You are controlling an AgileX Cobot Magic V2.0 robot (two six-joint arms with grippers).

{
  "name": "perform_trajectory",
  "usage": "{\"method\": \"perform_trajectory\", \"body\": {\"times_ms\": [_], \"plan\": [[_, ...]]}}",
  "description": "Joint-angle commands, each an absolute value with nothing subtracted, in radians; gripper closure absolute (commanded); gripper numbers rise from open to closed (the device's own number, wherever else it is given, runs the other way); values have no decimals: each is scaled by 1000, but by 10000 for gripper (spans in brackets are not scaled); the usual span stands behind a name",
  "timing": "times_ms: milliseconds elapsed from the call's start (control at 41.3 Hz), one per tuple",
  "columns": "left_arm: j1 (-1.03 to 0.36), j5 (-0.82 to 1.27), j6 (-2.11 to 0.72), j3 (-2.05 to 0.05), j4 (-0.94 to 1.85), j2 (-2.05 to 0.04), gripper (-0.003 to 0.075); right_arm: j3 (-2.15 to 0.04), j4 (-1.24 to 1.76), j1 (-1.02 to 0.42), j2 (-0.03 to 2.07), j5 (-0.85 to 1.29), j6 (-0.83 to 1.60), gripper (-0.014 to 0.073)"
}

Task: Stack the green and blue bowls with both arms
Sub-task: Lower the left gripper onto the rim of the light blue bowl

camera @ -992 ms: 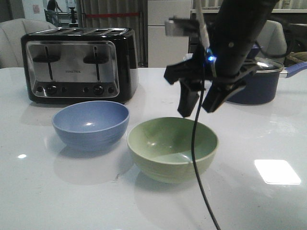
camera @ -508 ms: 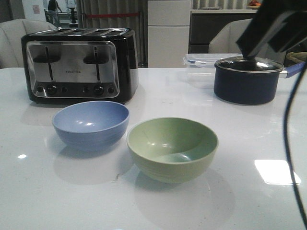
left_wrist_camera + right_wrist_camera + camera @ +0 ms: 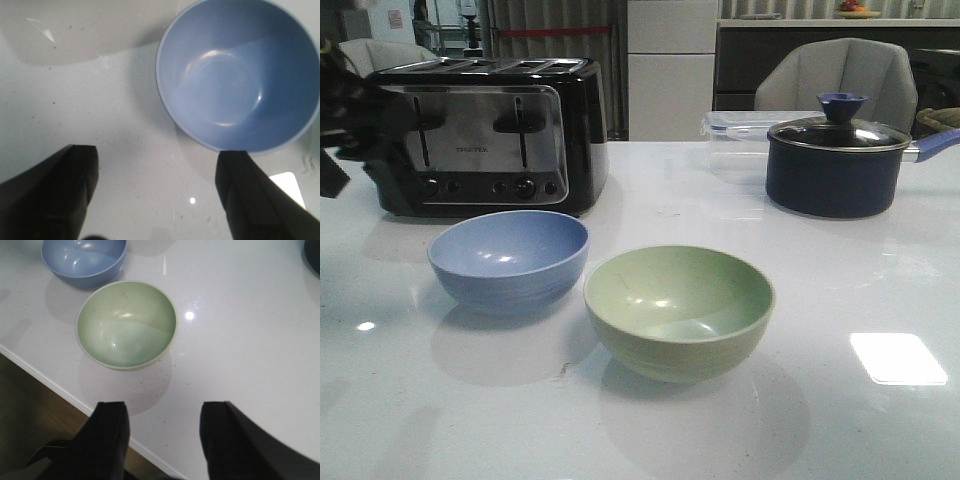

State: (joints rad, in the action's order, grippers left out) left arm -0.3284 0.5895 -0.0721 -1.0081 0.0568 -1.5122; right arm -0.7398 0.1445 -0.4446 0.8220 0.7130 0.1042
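I expect the blue bowl point(image 3: 509, 262) to fit only partway in when I lower it, because its rim is almost as wide as the green bowl's point(image 3: 679, 312).
The periwinkle blue bowl point(image 3: 508, 258) and the pale green bowl point(image 3: 678, 310) stand upright side by side on the white table, blue to the left, both empty. My left gripper point(image 3: 360, 172) shows as a dark blur at the far left, in front of the toaster. In its wrist view it point(image 3: 157, 152) is open over bare table, with the blue bowl point(image 3: 239, 75) just beyond one fingertip point(image 3: 235, 160). The right arm is out of the front view. My right gripper point(image 3: 162, 407) is open high above the table's front edge, well back from the green bowl point(image 3: 126, 325) and blue bowl point(image 3: 82, 257).
A black and steel toaster point(image 3: 485, 135) stands behind the blue bowl. A dark navy lidded pot point(image 3: 835, 165) and a clear container point(image 3: 735, 140) stand at the back right. The table's front edge point(image 3: 50, 382) runs below the right gripper.
The right arm, which hung over the green bowl, rose up and to the right out of the front view. The left arm has come in at the left edge.
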Motion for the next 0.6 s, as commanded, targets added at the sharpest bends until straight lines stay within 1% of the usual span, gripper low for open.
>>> {"method": "perform_trajectory", "body": {"times_ms": [0, 218, 290, 411, 532, 581], "plan": [[-336, 554, -72, -1099, 93, -1582, 178, -767, 145, -445, 815, 654, 118, 146], [-336, 552, -72, -1205, 111, -1737, 180, -767, 145, -445, 817, 654, 118, 146], [-336, 552, -72, -1232, 111, -1772, 200, -767, 145, -445, 817, 654, 118, 146], [-336, 550, -72, -1253, 111, -1801, 292, -767, 145, -445, 817, 654, 118, 146], [-336, 542, -72, -1253, 111, -1805, 421, -767, 145, -445, 817, 654, 118, 146], [-336, 542, -72, -1253, 111, -1805, 462, -767, 145, -445, 817, 654, 118, 146]]}}
